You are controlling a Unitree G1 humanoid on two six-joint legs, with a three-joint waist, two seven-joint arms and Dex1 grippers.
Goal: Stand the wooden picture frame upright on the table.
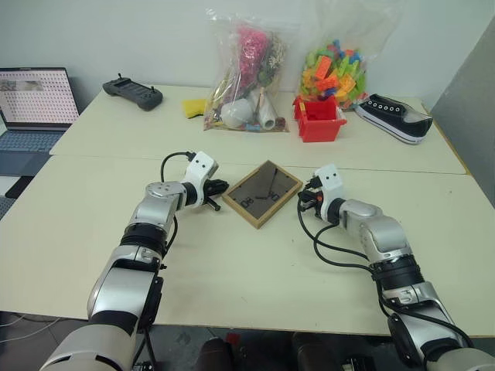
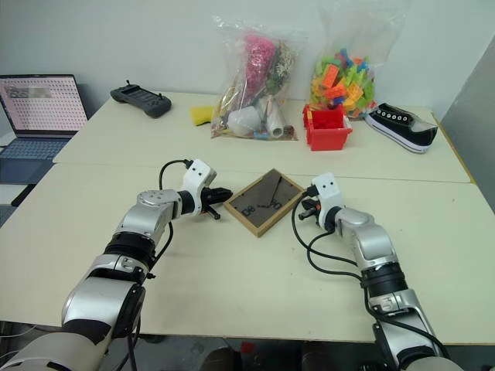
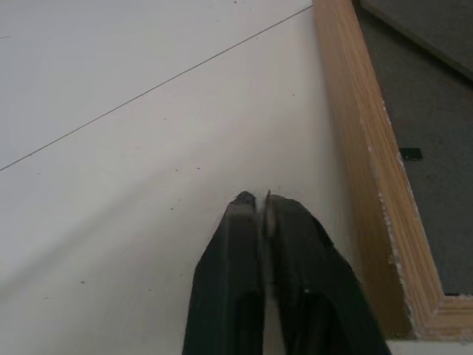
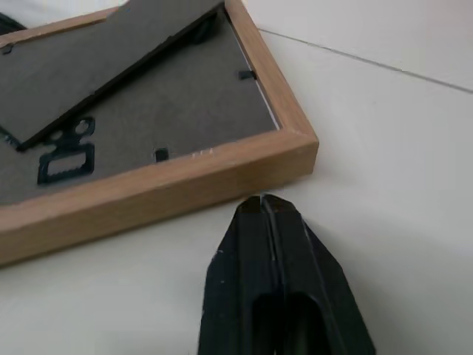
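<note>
The picture frame lies at a slant, and its long side runs past my left gripper's fingers. I should turn the picture frame before I grip that long side near its corner.
The wooden picture frame lies flat, back side up, on the table between my two hands. Its dark back panel carries a raised easel stand and small clips. My left gripper is shut with nothing in it, its tips just short of the frame's left corner; the light wood border runs beside its fingertips. On the other side my right gripper is shut and empty too, its tips almost against the frame's right edge.
Behind the seam stand a red bin, two clear bags of toys, a black shoe, a black controller and a yellow thing. A laptop sits off the table's left side.
</note>
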